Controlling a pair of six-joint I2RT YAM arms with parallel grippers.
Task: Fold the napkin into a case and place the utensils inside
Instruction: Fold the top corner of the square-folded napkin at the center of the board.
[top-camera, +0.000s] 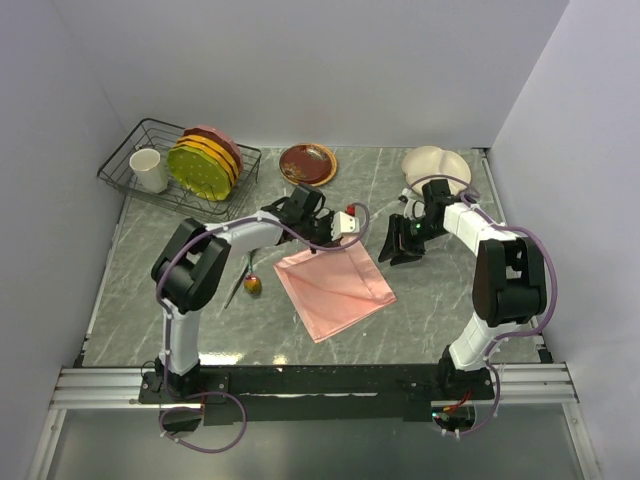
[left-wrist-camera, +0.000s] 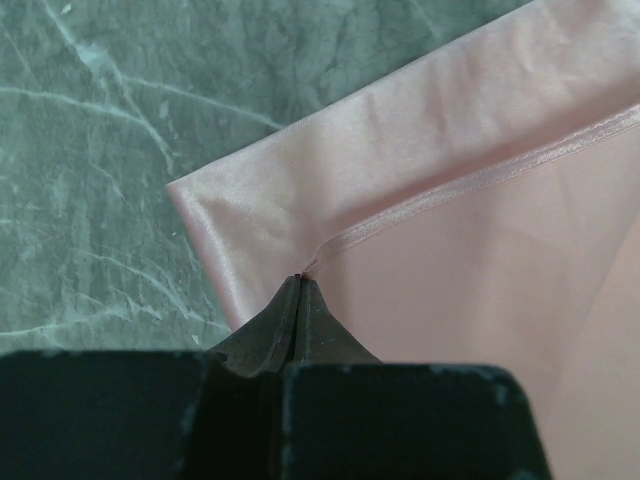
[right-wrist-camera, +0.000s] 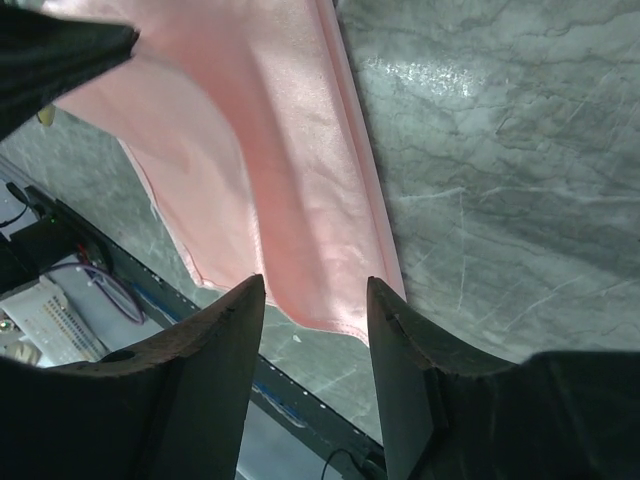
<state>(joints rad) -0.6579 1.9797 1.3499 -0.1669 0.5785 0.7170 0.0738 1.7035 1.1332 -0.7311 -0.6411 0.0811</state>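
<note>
The upper layer's hem (left-wrist-camera: 326, 248) is pinched in my left gripper short of the napkin's far corner (left-wrist-camera: 178, 188), so I should now pull toward that corner until the napkin's edges almost meet.
The salmon-pink napkin (top-camera: 336, 288) is still being folded on the marble table, one corner pointing at the arms. My left gripper (top-camera: 322, 240) is at its far edge. In the left wrist view its jaws are pressed together on the hemmed edge of the napkin's (left-wrist-camera: 470, 250) upper layer, at the gripper's tip (left-wrist-camera: 300, 281). My right gripper (top-camera: 404, 252) hovers just right of the cloth, open. Through its empty gripper gap (right-wrist-camera: 315, 288) the napkin (right-wrist-camera: 290, 170) shows below. The utensils (top-camera: 247, 283), dark handles with a gold head, lie left of the napkin.
A wire dish rack (top-camera: 125, 160) with coloured plates and a white cup (top-camera: 148, 170) stands at the back left. A brown plate (top-camera: 307, 163) sits at the back middle, and white plates (top-camera: 436, 166) at the back right. White walls enclose the table.
</note>
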